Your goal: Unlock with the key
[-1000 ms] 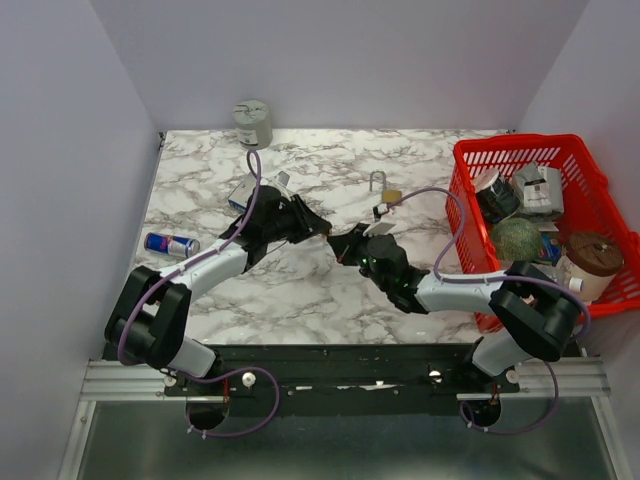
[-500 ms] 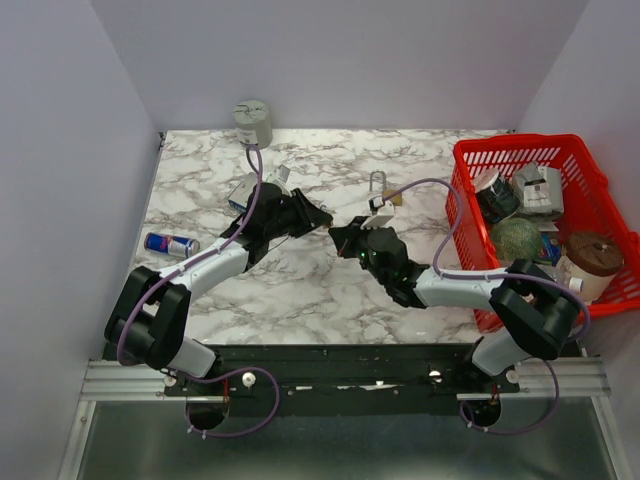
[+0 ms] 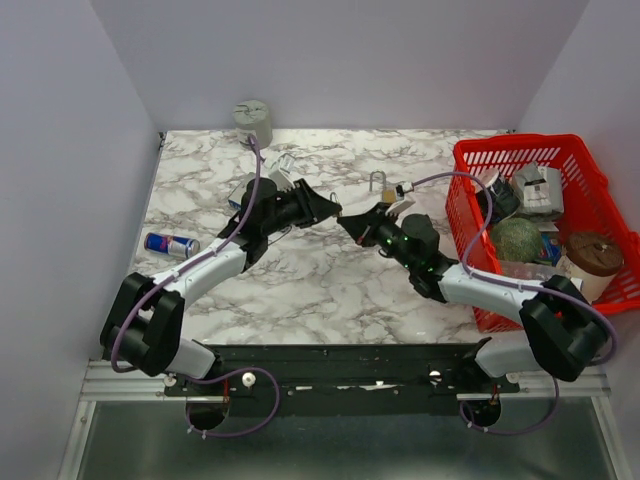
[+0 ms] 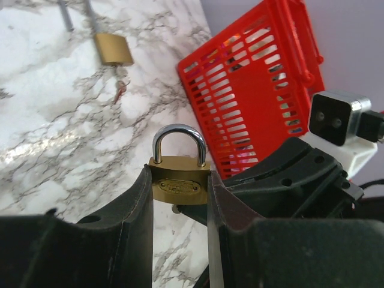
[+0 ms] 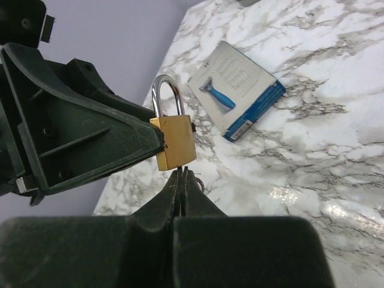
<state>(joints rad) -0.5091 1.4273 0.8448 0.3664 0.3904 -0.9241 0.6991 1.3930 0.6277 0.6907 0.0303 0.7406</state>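
The key (image 5: pixel 182 170) sits in the padlock's bottom side (image 5: pixel 180 164), and my left gripper is clamping the padlock's body. My right gripper should carry on turning the key and then let go of it there.
A brass padlock (image 4: pixel 179 186) with a steel shackle stands upright, clamped by its sides between my left gripper's (image 4: pixel 179 180) fingers. The same padlock (image 5: pixel 175 143) shows at an angle in the right wrist view. My right gripper (image 5: pixel 182 174) is shut on the key (image 5: pixel 182 177), of which only a thin sliver shows between the jaws. Its tip sits right under the padlock's bottom face. In the top view the left gripper (image 3: pixel 332 211) and right gripper (image 3: pixel 348 221) meet tip to tip above the table's middle.
A second brass padlock (image 3: pixel 384 189) lies on the marble behind the grippers. A red basket (image 3: pixel 520 141) full of items stands at the right. A blue and white box (image 5: pixel 237 99) lies left of centre, a drink can (image 3: pixel 170 243) at the left, a grey tin (image 3: pixel 253 122) at the back.
Both grippers have moved up, staying tip to tip. The right arm's wrist has swung out to the right. The left still holds the padlock.
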